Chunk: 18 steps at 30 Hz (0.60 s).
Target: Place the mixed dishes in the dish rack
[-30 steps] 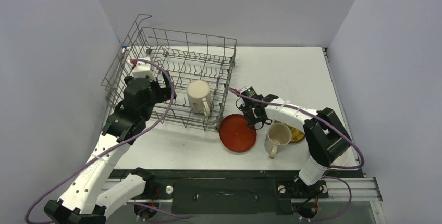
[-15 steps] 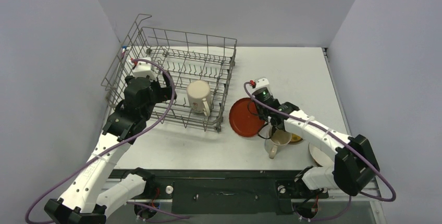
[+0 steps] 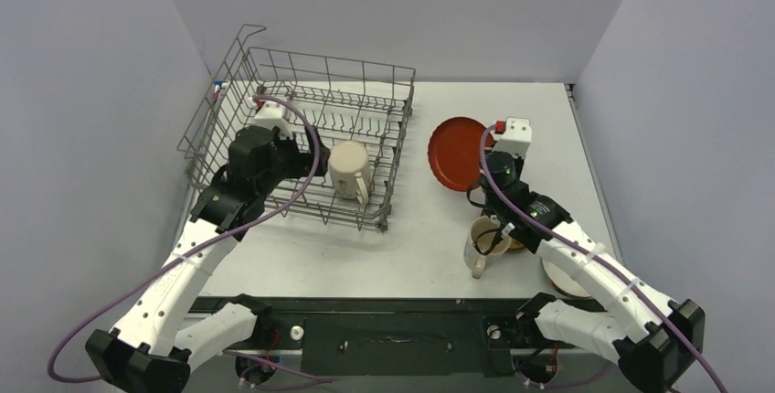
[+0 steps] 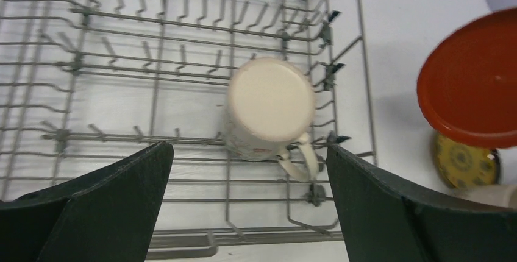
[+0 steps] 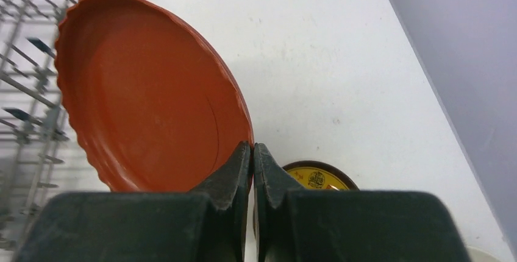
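The red plate [image 3: 455, 154] sits at a slant in the fingers of the robot's right gripper, so the left gripper should hold the red plate's far rim [image 3: 430, 156] while the right gripper takes the plate straighter.
The red plate [image 3: 455, 153] hangs tilted above the table, right of the dish rack [image 3: 320, 66]. My right gripper [image 3: 479, 176] is shut on its rim; in the right wrist view the fingertips [image 5: 252, 147] pinch the edge of the red plate [image 5: 146, 91]. A cream mug [image 3: 348, 167] sits upside down in the rack's near right part. My left gripper [image 4: 247, 152] is open over the rack, just short of that mug [image 4: 270, 100], holding nothing. The cream-lined mug [image 3: 483, 240] stands on the table. The yellow saucer [image 5: 317, 177] lies below the right gripper. The white bowl [image 3: 562, 279] is partly hidden under the right arm.
The rack's tall wire sides and upright tines [image 4: 183, 61] surround the left gripper. Grey walls close in the table on the left, back and right. The right arm crosses over the mug, saucer and bowl near the table's front right.
The right gripper has lifted the red plate off the table by the rack's front right corner and carried it up and toward the back, slightly right, tilting it. The left gripper shifted slightly toward the cream mug.
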{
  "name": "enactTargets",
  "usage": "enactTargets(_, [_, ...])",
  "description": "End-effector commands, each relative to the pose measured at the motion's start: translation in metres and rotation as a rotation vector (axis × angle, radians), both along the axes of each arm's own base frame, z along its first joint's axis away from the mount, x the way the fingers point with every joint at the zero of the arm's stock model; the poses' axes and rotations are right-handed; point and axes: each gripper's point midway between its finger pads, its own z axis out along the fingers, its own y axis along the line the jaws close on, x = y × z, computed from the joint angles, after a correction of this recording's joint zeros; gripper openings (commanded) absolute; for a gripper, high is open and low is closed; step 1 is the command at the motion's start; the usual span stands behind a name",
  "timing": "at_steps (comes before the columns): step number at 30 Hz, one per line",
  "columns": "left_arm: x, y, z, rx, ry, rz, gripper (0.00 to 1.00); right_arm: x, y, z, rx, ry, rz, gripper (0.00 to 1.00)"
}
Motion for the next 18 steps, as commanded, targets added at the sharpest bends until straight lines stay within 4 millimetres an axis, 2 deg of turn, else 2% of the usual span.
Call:
enactTargets(1, [-0.004, -0.068, 0.043, -0.200, 0.010, -0.315, 0.97, -0.004, 0.001, 0.047, 0.182, -0.166, -0.008, 0.00])
enactTargets(2, [-0.002, -0.080, 0.040, -0.243, 0.058, -0.344, 0.97, -0.007, 0.003, 0.059, 0.227, -0.197, 0.005, 0.00])
enactTargets(3, [-0.009, -0.094, 0.055, -0.293, 0.063, -0.424, 0.97, -0.010, 0.007, 0.067, 0.262, -0.212, 0.041, 0.00])
enactTargets(4, [-0.007, -0.104, 0.053, -0.345, 0.108, -0.442, 0.97, -0.012, 0.014, 0.074, 0.306, -0.221, 0.071, 0.00])
enactTargets(5, [-0.011, -0.114, 0.066, -0.389, 0.099, -0.506, 0.97, -0.014, 0.016, 0.080, 0.331, -0.231, 0.084, 0.00])
enactTargets(7, [-0.009, -0.127, 0.073, -0.454, 0.106, -0.558, 0.97, -0.016, 0.027, 0.090, 0.392, -0.241, 0.125, 0.00])
enactTargets(10, [-0.004, -0.136, 0.074, -0.487, 0.094, -0.591, 0.98, -0.019, 0.047, 0.103, 0.478, -0.247, 0.187, 0.00])
enactTargets(14, [-0.017, -0.151, 0.074, -0.512, 0.073, -0.742, 1.00, -0.022, 0.077, 0.115, 0.543, -0.260, 0.260, 0.00])
enactTargets(15, [-0.023, -0.154, 0.069, -0.517, 0.088, -0.774, 1.00, -0.022, 0.086, 0.119, 0.563, -0.265, 0.278, 0.00])
enactTargets(18, [-0.027, -0.153, 0.068, -0.526, 0.068, -0.789, 1.00, -0.020, 0.103, 0.121, 0.597, -0.255, 0.317, 0.00])
